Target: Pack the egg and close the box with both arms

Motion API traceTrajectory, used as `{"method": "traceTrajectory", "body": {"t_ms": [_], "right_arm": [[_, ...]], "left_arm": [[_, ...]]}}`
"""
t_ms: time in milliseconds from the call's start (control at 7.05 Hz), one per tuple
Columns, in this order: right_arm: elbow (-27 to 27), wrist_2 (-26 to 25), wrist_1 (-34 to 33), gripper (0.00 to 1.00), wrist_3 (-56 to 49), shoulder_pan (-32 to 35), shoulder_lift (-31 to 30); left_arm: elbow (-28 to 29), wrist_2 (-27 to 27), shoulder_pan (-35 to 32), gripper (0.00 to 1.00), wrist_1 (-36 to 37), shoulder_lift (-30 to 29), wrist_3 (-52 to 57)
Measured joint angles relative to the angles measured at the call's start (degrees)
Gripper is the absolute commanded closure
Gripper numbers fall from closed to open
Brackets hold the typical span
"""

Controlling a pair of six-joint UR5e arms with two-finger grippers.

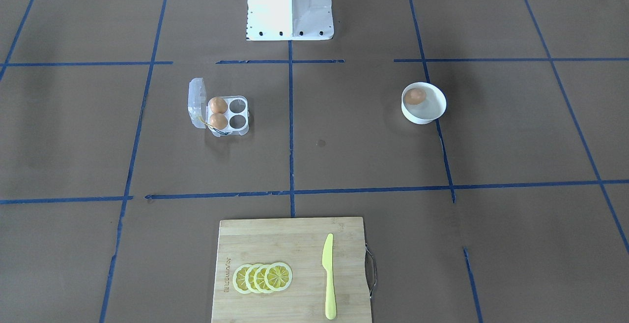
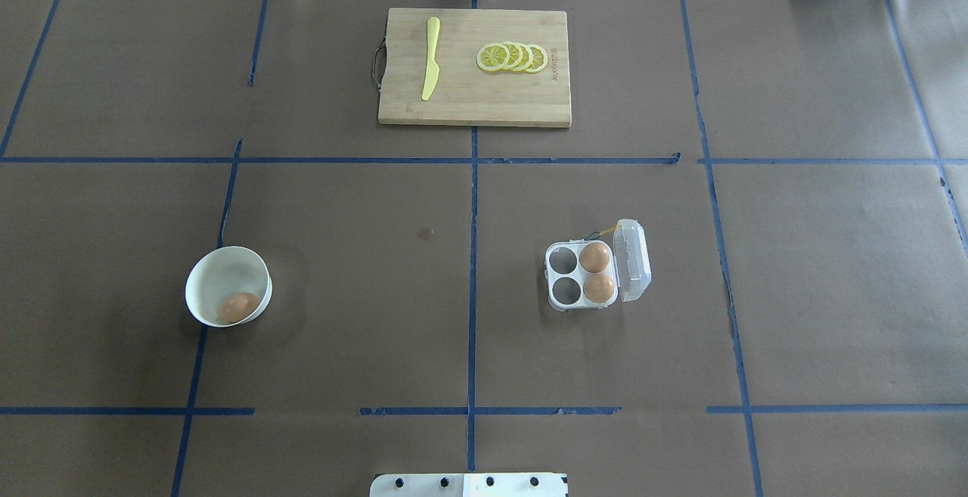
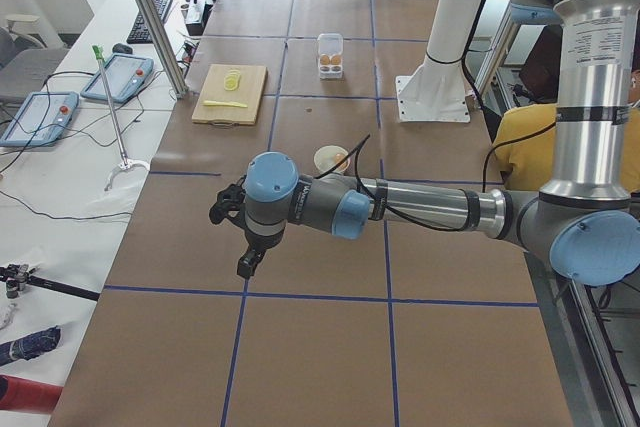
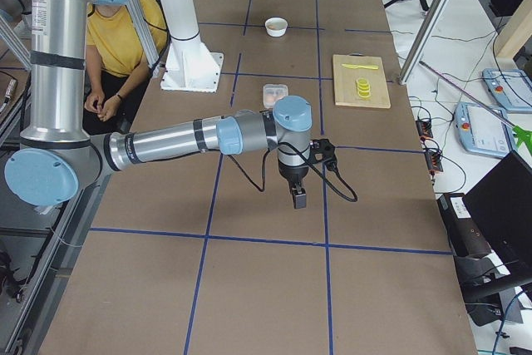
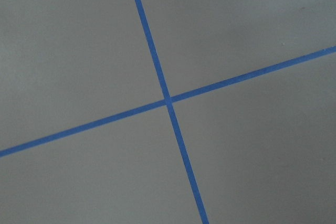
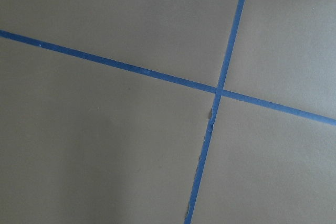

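Observation:
The tan egg is by itself in the open white bowl, so the robot's left gripper goes on heading for the egg.
One tan egg (image 1: 414, 96) lies in the white bowl (image 1: 423, 115), also seen from overhead (image 2: 239, 305). The clear box (image 1: 239, 114) (image 2: 563, 278) stands open, its lid (image 2: 632, 261) folded back. Two eggs (image 2: 594, 256) (image 2: 599, 287) fill the cells by the hinge; the other two cells are empty. The left gripper (image 3: 245, 262) shows only in the exterior left view, above bare table, far from the bowl. The right gripper (image 4: 298, 197) shows only in the exterior right view, well short of the box (image 4: 274, 94). I cannot tell whether either is open or shut.
A bamboo cutting board (image 2: 469, 104) with a yellow knife (image 2: 430, 66) and lemon slices (image 2: 513, 57) lies at the table's far side. The white pedestal (image 1: 290, 6) stands at the robot's edge. Both wrist views show only brown paper crossed by blue tape.

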Motion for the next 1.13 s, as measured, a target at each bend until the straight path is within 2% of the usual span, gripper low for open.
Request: {"method": "traceTrajectory", "body": {"t_ms": [425, 567, 851, 1134], "right_arm": [[0.14, 0.93, 0.03, 0.0, -0.01, -0.03, 0.75], [0.1, 1.64, 0.04, 0.0, -0.05, -0.03, 0.89], [0.04, 3.4, 0.05, 0.0, -0.08, -0.02, 1.2], [0.04, 3.76, 0.05, 0.0, -0.03, 0.0, 1.27]], "left_arm": [[2.29, 0.08, 0.03, 0.0, -19.73, -0.24, -1.04], [2.51, 0.06, 0.08, 0.0, -24.22, -0.28, -2.14], [2.45, -0.33, 1.99, 0.0, -32.33, -0.2, -5.46], [1.34, -0.43, 9.23, 0.0, -34.91, -0.58, -7.55]]}}
